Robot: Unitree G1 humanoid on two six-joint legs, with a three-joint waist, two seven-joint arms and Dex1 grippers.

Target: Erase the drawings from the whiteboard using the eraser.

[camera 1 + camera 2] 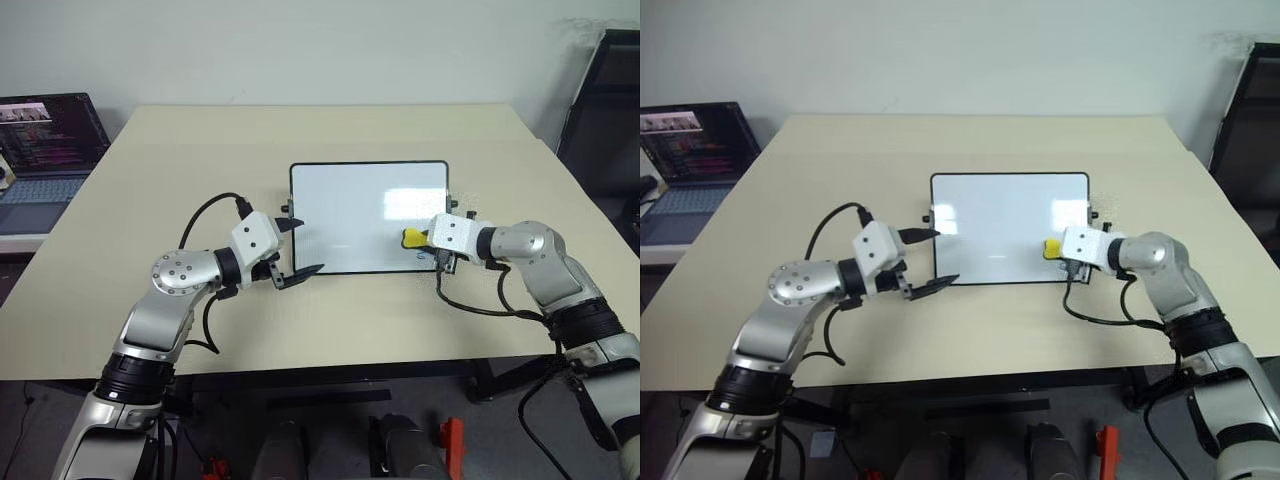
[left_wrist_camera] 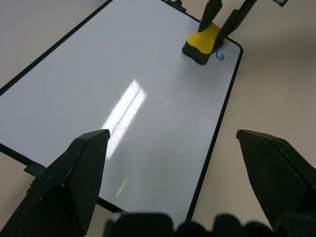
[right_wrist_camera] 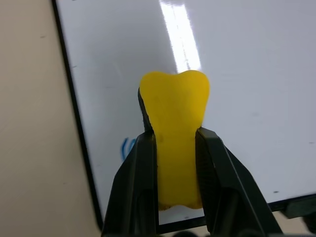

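The blue squiggle (image 3: 127, 147) is between the eraser and the whiteboard's frame, so next my right gripper wipes the eraser back across it toward the board's near corner (image 3: 100, 221).
The whiteboard (image 1: 350, 205) lies flat in the middle of the table. My right gripper (image 3: 175, 133) is shut on the yellow eraser (image 3: 174, 106), whose dark underside appears to rest on the board close to its near right corner (image 2: 201, 42). One small blue squiggle shows right beside the eraser, between it and the board's near frame. The rest of the board's surface looks white, with glare streaks. My left gripper (image 1: 311, 247) is open and holds nothing, hovering at the board's near left corner.
The beige table (image 1: 330, 130) has free surface all around the board. An open laptop (image 1: 45, 150) stands on a separate surface at the far left. A black chair (image 1: 605, 110) is at the far right, past the table's edge.
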